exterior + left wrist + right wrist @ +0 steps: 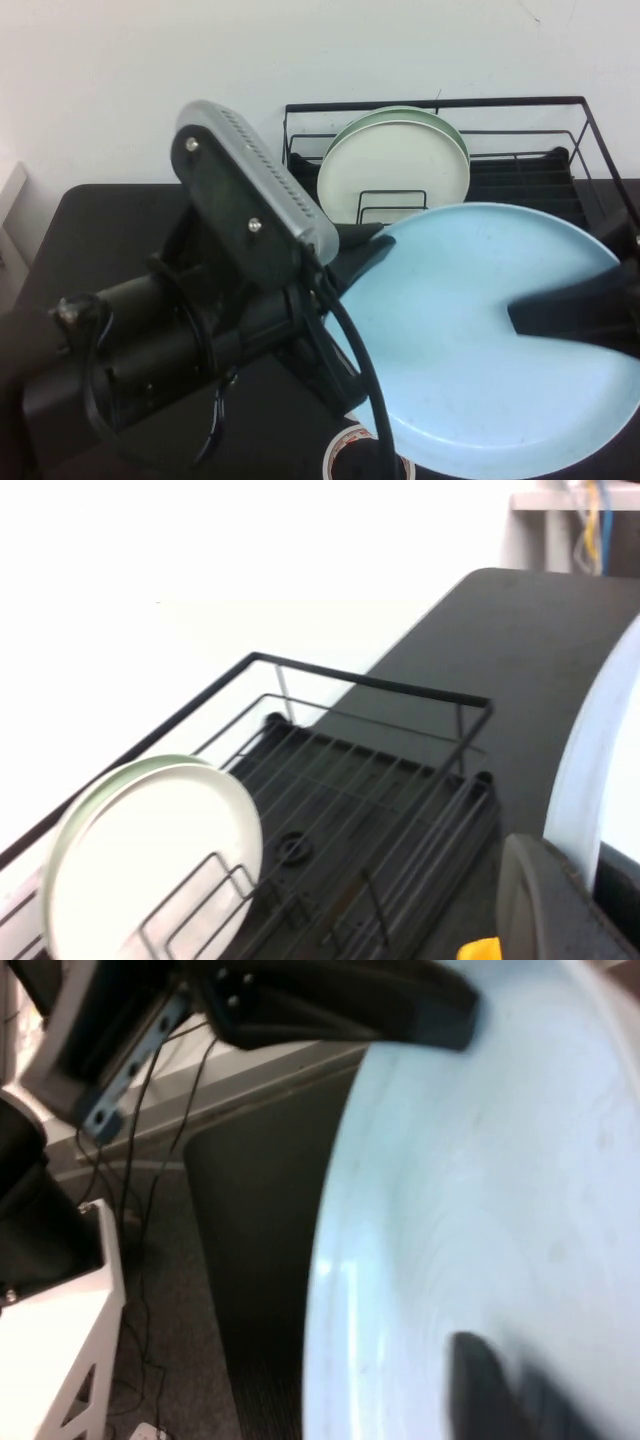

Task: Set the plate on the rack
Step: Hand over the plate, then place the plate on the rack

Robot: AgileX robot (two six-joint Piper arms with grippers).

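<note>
I should let go of the plate's rim point(346, 312) with my left gripper and back that gripper away before my right gripper stands the sky-blue plate in front of the upright plates point(393, 172), because my left gripper is still clamping the plate while my right gripper closes on it.
The sky-blue plate point(480, 340) is held in the air, tilted, in front of the black wire rack point(530, 102). My left gripper point(372, 248) is shut on the plate's left rim. In the left wrist view its grey finger point(545, 900) presses against the plate's edge point(600, 760). My right gripper point(525, 312) is shut on the plate's right side, with one dark finger lying across the top face. That finger point(490, 1380) also shows on the plate point(480, 1180) in the right wrist view. The right gripper's other finger is hidden under the plate.
Two pale green-white plates point(395, 165) stand upright in the rack's left part, also seen in the left wrist view point(150, 850). The rack's right part point(370, 780) holds no dishes. The rack stands on a black table point(110, 220). A round red-and-white object point(350, 455) lies under the plate's front edge.
</note>
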